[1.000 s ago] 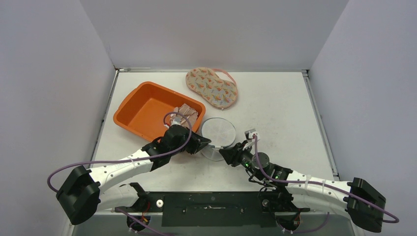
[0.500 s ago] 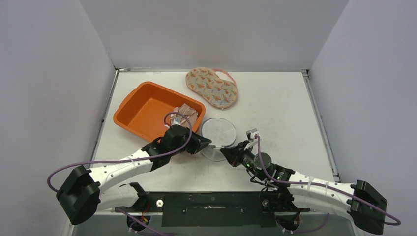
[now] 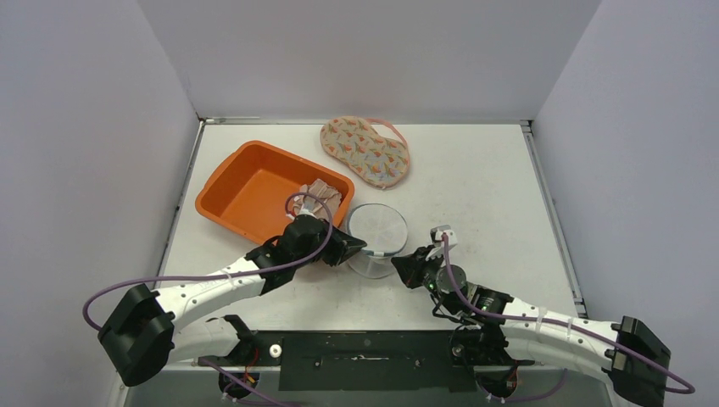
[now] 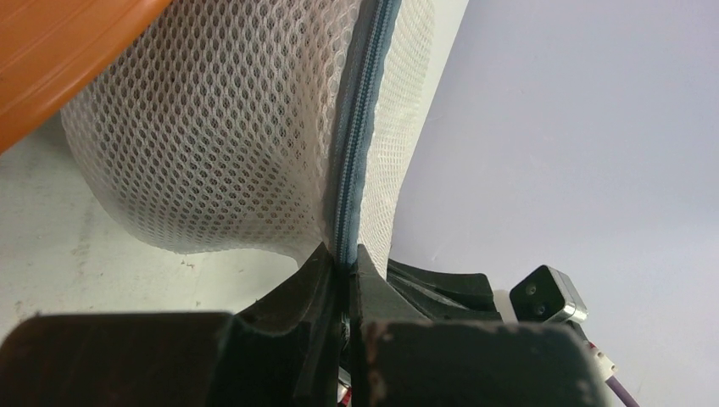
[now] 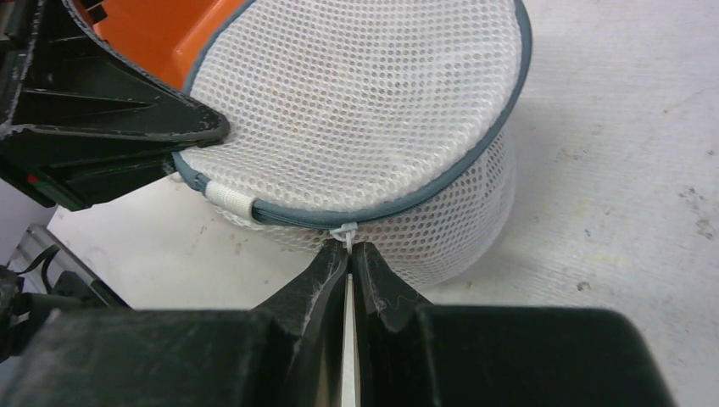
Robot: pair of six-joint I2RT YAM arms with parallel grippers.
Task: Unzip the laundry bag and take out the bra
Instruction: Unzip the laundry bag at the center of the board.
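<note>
The seam far from the zipper pull [image 5: 193, 176] has my left gripper on it, so next my right gripper brings the pull back to let my left gripper grip closer [image 5: 292, 214].
The laundry bag [image 3: 378, 231] is a round white mesh drum with a grey-blue zipper [image 4: 360, 127] around its lid, standing beside the orange bin. My left gripper [image 3: 356, 247] is shut on the bag's zipper seam at its left side [image 4: 346, 259]. My right gripper [image 3: 404, 270] is shut on the small white zipper pull [image 5: 346, 231] at the bag's near rim, its fingertips [image 5: 332, 259] pressed together right under the seam. The mesh bag [image 5: 356, 102] shows nothing through it; the bra is hidden.
An orange bin [image 3: 246, 182] sits left of the bag with a beige patterned garment [image 3: 322, 192] in its near corner. A floral two-lobed fabric piece with a pink strap [image 3: 365, 150] lies at the back. White walls close in the table on three sides.
My right gripper closed on the zipper pull and drew a little to the right. The bag's near side shifted with it. The left arm has held still.
</note>
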